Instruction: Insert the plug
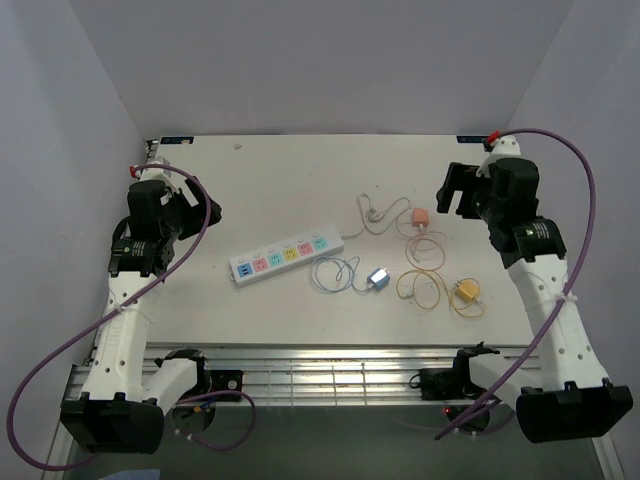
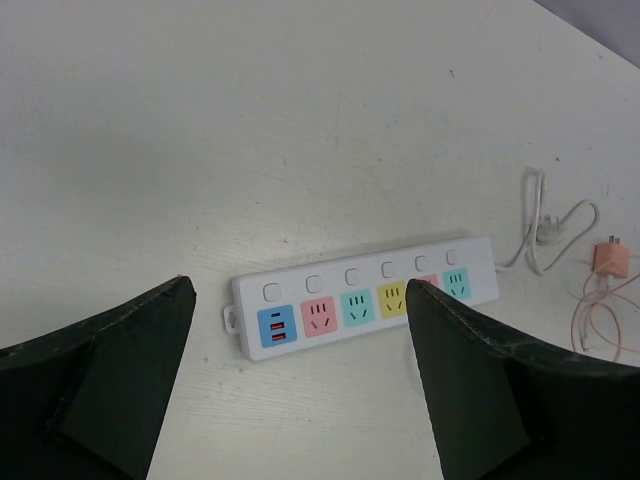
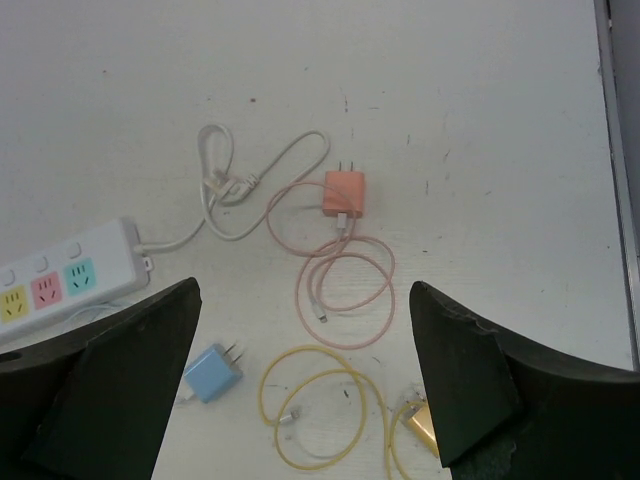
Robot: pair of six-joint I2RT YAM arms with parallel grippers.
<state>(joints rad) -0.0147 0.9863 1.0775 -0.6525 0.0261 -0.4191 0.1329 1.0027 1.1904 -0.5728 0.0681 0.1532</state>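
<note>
My right gripper is going down with its fingers open, and the orange plug's pins point away from them. It should keep going down toward the plug's cable end until the fingers close there.
A white power strip with pastel sockets lies mid-table, all sockets empty; it also shows in the left wrist view and the right wrist view. Three loose charger plugs lie to its right: an orange one, a blue one and a yellow one. My left gripper is open and empty, raised left of the strip. My right gripper is open and empty, raised above the plugs.
The strip's white cord curls at the back. Pink, yellow and blue cables coil beside their plugs. White walls stand at the left, back and right. A metal rail runs along the near table edge.
</note>
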